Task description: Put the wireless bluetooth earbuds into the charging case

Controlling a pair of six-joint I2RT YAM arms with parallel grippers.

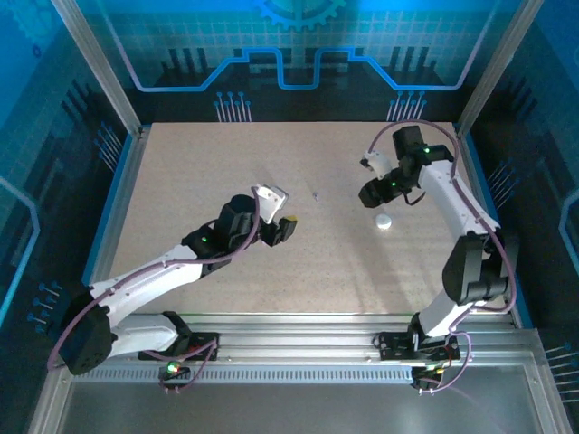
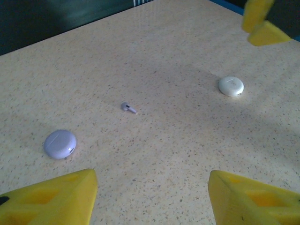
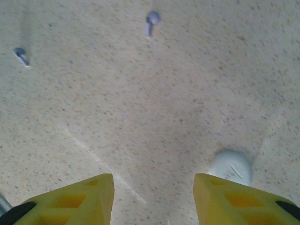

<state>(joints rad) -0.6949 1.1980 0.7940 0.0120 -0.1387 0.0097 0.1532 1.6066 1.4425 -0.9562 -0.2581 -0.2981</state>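
The lavender case matches the lavender earbud and lies clear of it, so the robot's left gripper should keep going toward the lavender case's sides and close there.
The charging case is a small white round pebble lying on the table, closed as far as I can tell. My right gripper hangs open just beyond it. In the right wrist view the case sits just ahead of the right fingertip, outside the empty jaws of the gripper. Two lavender earbuds lie farther off. My left gripper is open and empty, well short of one earbud and the case. From above an earbud is a speck between the arms.
A round pale lavender pebble, much like the case, lies left of the earbud in the left wrist view. The right gripper's yellow fingers hang over the table just right of its middle. Blue walls and metal posts ring the speckled table.
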